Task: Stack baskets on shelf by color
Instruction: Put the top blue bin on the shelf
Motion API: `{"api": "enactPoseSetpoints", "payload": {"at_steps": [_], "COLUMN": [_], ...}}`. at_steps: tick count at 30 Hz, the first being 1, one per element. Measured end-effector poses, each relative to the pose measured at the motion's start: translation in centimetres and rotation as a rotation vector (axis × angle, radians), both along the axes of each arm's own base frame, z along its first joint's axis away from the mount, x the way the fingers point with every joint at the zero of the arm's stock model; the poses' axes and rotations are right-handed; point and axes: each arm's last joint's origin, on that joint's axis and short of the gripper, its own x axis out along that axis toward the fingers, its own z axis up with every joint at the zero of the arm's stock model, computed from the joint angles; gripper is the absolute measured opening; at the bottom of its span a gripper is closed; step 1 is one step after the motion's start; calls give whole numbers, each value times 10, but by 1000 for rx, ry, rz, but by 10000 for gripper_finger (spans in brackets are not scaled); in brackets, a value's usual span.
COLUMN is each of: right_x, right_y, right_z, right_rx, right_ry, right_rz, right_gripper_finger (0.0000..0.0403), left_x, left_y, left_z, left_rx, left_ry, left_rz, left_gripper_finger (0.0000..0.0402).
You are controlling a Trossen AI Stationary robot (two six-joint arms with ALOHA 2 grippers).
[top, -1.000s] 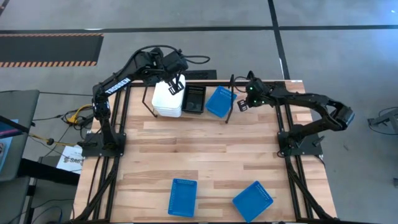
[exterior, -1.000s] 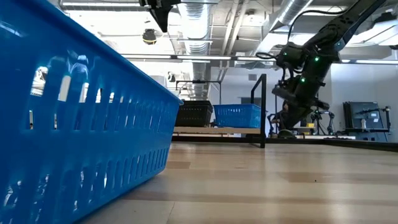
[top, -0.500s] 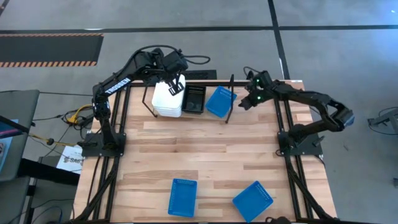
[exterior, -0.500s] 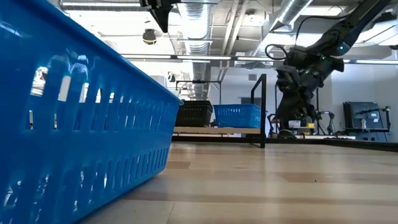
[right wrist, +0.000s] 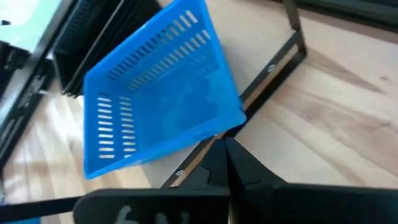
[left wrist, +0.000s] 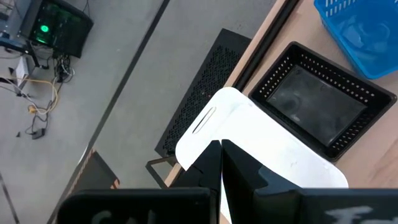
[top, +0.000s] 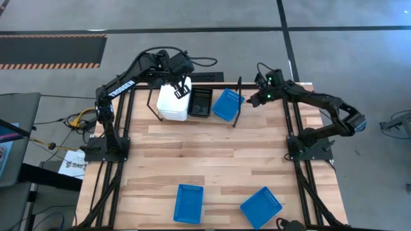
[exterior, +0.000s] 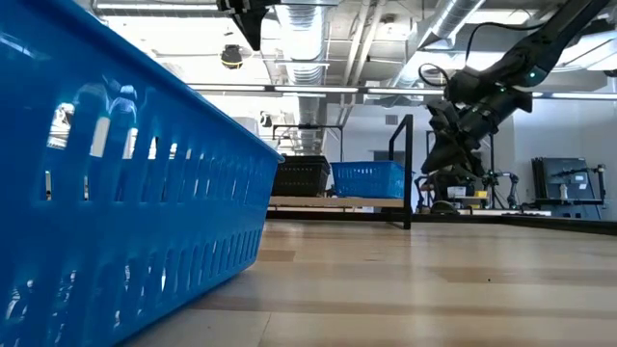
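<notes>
My closed right gripper should push the blue basket (top: pixel 228 104) in by its overhanging corner (top: pixel 243 99) and set it straight beside the black basket, because the blue basket slants over the shelf's end bar.
The black shelf (top: pixel 238 110) stands at the table's far edge. It holds a stack of white baskets (top: pixel 171 102), a black basket (top: pixel 200 101) and one blue basket (top: pixel 227 104), which lies askew with its right edge on a shelf bar (right wrist: pixel 273 67). Two more blue baskets (top: pixel 189 203) (top: pixel 261 206) lie near the table's near edge. My left gripper (top: pixel 182 88) hovers shut above the white stack (left wrist: pixel 273 155). My right gripper (top: pixel 259 97) is shut and hangs in the air right of the blue basket (right wrist: pixel 158 118), beyond the shelf's end.
A blue basket (exterior: pixel 125 193) fills the low view's left side, close to the camera. Bare wood lies between the shelf and the two near blue baskets. The shelf's upright divider (exterior: pixel 407 173) stands between the shelved blue basket (exterior: pixel 366 178) and my right arm.
My right gripper has drawn away from the shelved blue basket, rising and moving toward the table's far right corner. The baskets on the shelf have stayed where they were.
</notes>
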Motion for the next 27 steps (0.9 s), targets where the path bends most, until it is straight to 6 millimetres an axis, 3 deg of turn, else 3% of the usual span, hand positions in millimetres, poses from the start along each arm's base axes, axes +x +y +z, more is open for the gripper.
{"api": "enactPoseSetpoints", "payload": {"at_steps": [15,27], "right_x": [17,10], "right_y": [1,11], "right_z": [9,-5], "right_rx": [-87,18], "right_ry": [-47,114], "right_rz": [-82,-63], "right_gripper_finger": [0,0], "left_x": [0,0], "left_y": [0,0], "left_z": [0,0], "left_rx": [1,1], "left_ry": [0,1], "left_rz": [1,0], "left_gripper_finger": [0,0]}}
